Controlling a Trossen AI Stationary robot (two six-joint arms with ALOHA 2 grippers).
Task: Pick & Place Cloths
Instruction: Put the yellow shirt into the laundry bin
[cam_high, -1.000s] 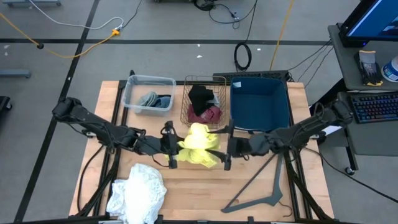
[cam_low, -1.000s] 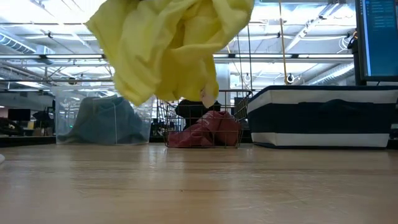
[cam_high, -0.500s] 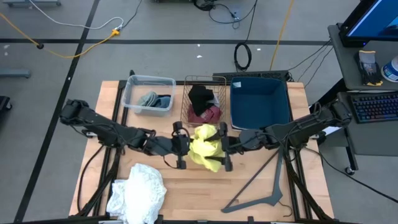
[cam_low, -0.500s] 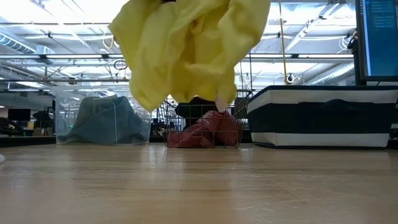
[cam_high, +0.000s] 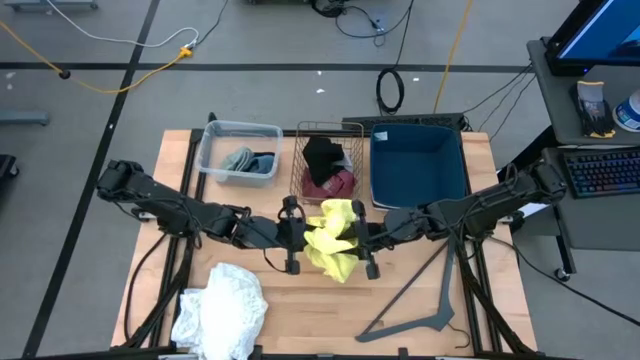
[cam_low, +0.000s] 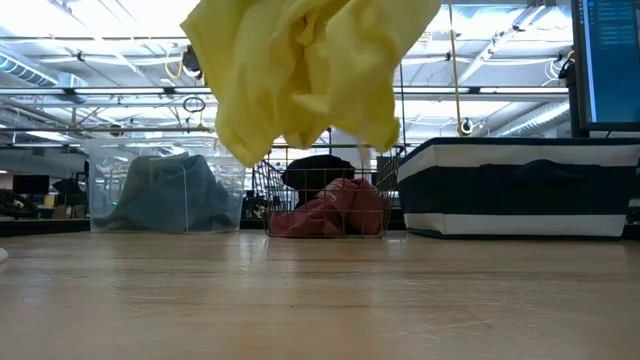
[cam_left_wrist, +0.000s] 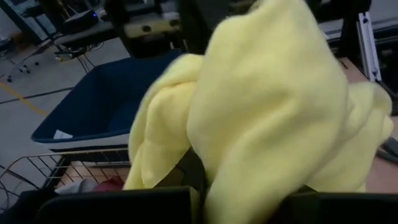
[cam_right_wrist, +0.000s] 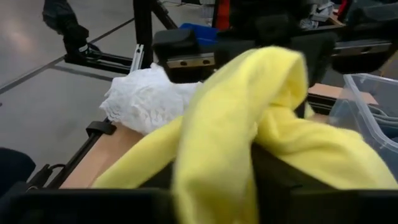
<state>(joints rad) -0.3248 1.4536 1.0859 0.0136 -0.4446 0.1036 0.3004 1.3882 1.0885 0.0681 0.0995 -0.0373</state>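
I should have my left gripper release its fold of the yellow cloth, since the dark blue bin is nearer my right gripper, which carries it there next.
A yellow cloth hangs bunched in the air over the middle of the table, between my two grippers. My left gripper is shut on its left side and my right gripper is closed on its right side. In the low view the yellow cloth hangs well clear of the tabletop. A white cloth lies crumpled on the table's near left corner. Black and maroon cloths lie in the wire basket, and teal and grey ones in the clear tub. My left gripper pinches a bunched fold of the yellow cloth's left side between its two fingers, coming in level from the table's left. The cloth is lifted clear and sags slack beyond the fingers. My right gripper has a thick fold of the cloth's right side between its two fingers, coming in level from the table's right. The cloth drapes over and past the fingers, clear of the table.
A dark blue bin stands at the far right, beside the wire basket. A grey clothes hanger lies on the table at the near right. Bare wood shows under the lifted cloth.
My left gripper has carried the yellow cloth toward the table's right, and my right gripper has come toward it from the right. The right fingers have drawn in around the cloth's right side. The cloth has bunched narrower between the two grippers and stays lifted.
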